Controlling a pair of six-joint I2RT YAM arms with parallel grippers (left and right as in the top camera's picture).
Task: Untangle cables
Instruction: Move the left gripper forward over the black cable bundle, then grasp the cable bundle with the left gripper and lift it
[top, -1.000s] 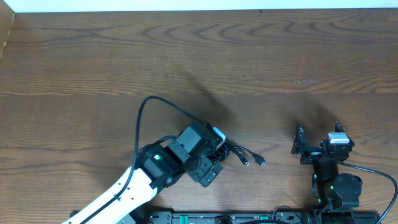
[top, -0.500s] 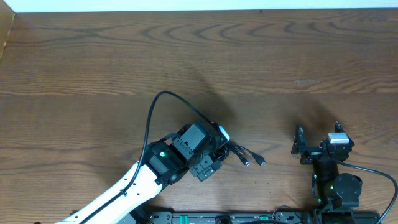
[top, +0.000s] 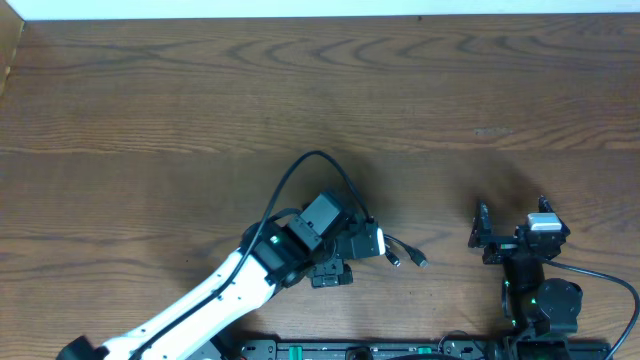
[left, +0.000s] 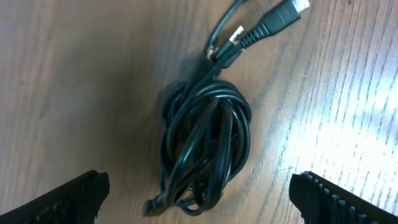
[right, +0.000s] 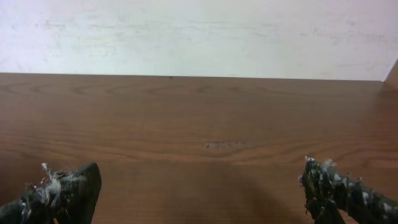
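Observation:
My left gripper should keep going down until the looped end (left: 189, 191) is between its fingers, then close. The fingers are across the knot's narrow width (left: 204, 146) and clear of the plug ends.
The cables (left: 205, 143) are thin black cords wound into one tight knot on the wooden table, with two plug ends (left: 280, 15) sticking out at the top of the left wrist view. My left gripper (left: 199, 199) hangs open right over the knot, one finger on each side, touching nothing. From overhead the left gripper (top: 352, 250) hides the knot, and only the plug ends (top: 408, 258) show to its right. My right gripper (top: 512, 212) stands open at the front right, apart from the cables. In its own view the right gripper (right: 199, 190) holds nothing.
The left arm's thick black wire (top: 310, 165) arches up behind its wrist. A black rail (top: 400, 350) runs along the table's front edge. Bare wooden table (right: 199, 118) stretches to the white wall at the back.
The left arm has swung right and its wrist has turned over the knot. The arm's wire loop shifted right with it. The right arm has not moved.

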